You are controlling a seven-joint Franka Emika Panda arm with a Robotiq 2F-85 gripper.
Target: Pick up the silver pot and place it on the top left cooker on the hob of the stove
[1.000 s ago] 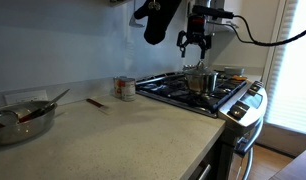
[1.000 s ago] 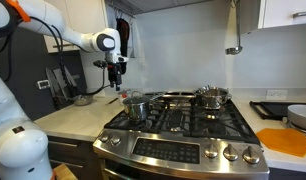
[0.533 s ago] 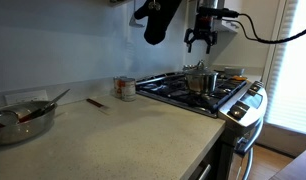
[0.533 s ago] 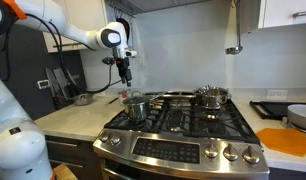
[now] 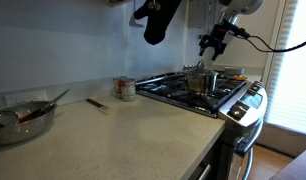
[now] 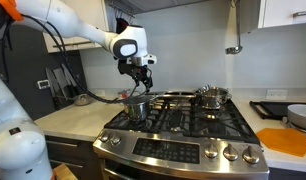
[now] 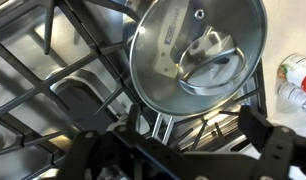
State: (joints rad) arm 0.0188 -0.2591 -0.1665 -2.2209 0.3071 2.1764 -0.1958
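The silver pot's wire handle (image 7: 161, 122) sticks out from the pot's side while my gripper points down from above. So next I tilt my gripper level and reach the handle (image 7: 166, 131) low.
The silver pot (image 6: 136, 107) stands on the front left part of the hob (image 6: 183, 115) of the stove (image 6: 183, 150). It also shows in an exterior view (image 5: 200, 80) and fills the top of the wrist view (image 7: 198, 50), seen from above and covered by a glass lid. My gripper (image 6: 143, 78) hangs open and empty a little above the pot, apart from it. In an exterior view the gripper (image 5: 215, 42) is above and just right of the pot. In the wrist view its fingers (image 7: 278, 150) show along the bottom edge. The top left cooker (image 6: 171, 98) is bare.
A second lidded steel pot (image 6: 211, 97) stands on a back burner. A red-labelled tin can (image 5: 124, 88) stands on the counter beside the stove. A steel bowl with utensils (image 5: 23, 118) is further along the counter. An orange board (image 6: 293, 140) lies right of the stove.
My gripper has moved from over the counter edge across to above the silver pot, still open. The pot has not moved.
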